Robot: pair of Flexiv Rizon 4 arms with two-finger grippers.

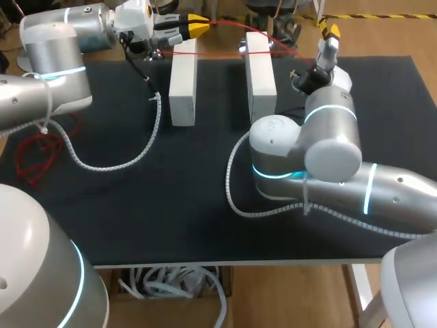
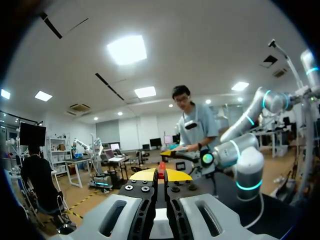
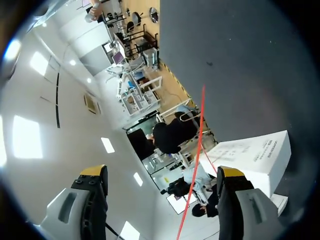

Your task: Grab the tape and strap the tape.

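Observation:
I expect the red tape [image 1: 239,24] to curve into a round loop when I carry it toward my left gripper, since the tape's loose end [image 3: 202,97] stands straight in midair.
A thin red tape [image 1: 232,34] stretches over the far ends of two white blocks, from my left gripper [image 1: 196,26] at the back left toward my right gripper [image 1: 330,32] at the back right. In the left wrist view the yellow tips [image 2: 172,175] are shut on a red strip of the tape [image 2: 161,176]. The right gripper [image 3: 162,175] stands wide open, and the tape [image 3: 198,150] runs between its fingers without touching either one. Ahead of it lies a white block [image 3: 255,160].
The two white blocks [image 1: 183,82] [image 1: 260,76] stand side by side on the black table mat [image 1: 136,205], both plain. My right arm's elbow [image 1: 307,147] hangs over the mat's right half. Loose red tape [image 1: 34,157] lies just inside the left edge.

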